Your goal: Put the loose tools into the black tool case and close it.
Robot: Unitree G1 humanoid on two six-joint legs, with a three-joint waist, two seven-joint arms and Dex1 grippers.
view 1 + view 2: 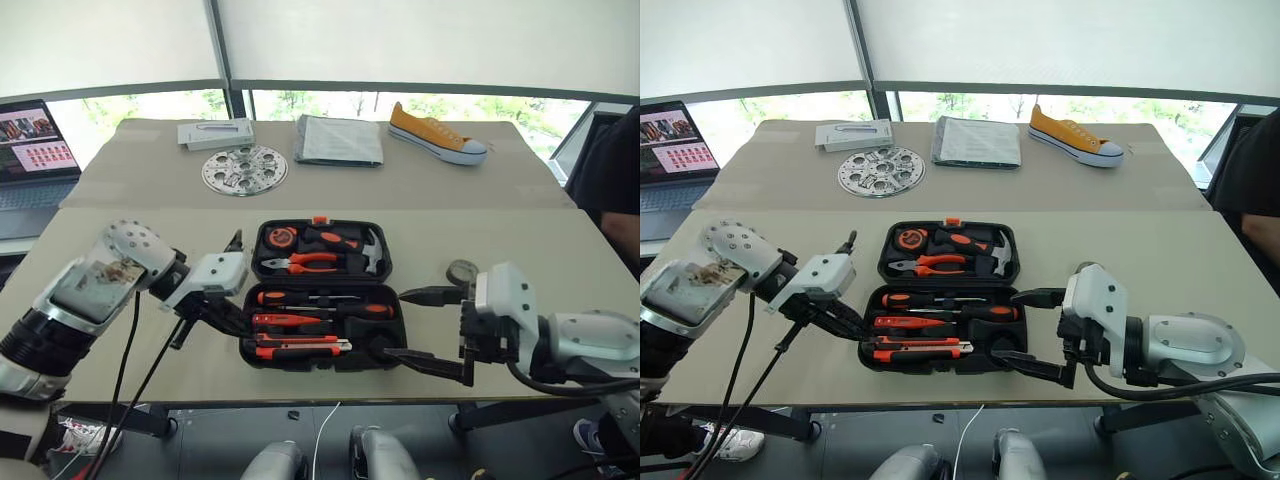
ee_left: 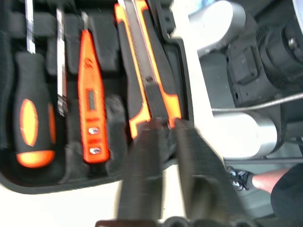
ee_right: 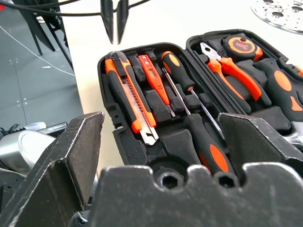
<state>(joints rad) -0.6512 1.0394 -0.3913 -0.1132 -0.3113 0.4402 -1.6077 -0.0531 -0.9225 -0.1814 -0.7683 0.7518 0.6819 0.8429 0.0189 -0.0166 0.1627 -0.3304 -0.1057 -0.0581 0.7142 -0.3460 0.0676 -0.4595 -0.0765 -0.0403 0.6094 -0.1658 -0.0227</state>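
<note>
My shut left gripper should move over the knife's body (image 1: 295, 346) and push it into its slot, because the utility knife's handle end (image 1: 265, 346) sits high by the case's rim.
The black tool case (image 1: 395, 335) lies open at the table's middle, lid half away from me. Its near half holds two black-and-orange screwdrivers (image 1: 275, 298) (image 1: 365, 310), a slim orange screwdriver (image 1: 283, 321) and the utility knife (image 1: 300, 347). A small dark grey tape roll (image 1: 462, 271) lies on the table right of the case. My left gripper (image 1: 243, 328) is shut and empty, with its tips at the case's left edge by the knife's end (image 2: 156, 104). At the case's right edge my right gripper (image 1: 425, 330) is open, one finger (image 1: 428, 295) high and one low.
The lid half holds a tape measure (image 1: 281, 238), pliers (image 1: 300, 263) and a hammer (image 1: 345, 240). Farther back are a metal disc (image 1: 244, 169), a grey flat box (image 1: 215, 133), a folded grey cloth (image 1: 338, 139) and a yellow sneaker (image 1: 437, 133). A laptop (image 1: 35, 150) is left, a person (image 1: 612, 180) right.
</note>
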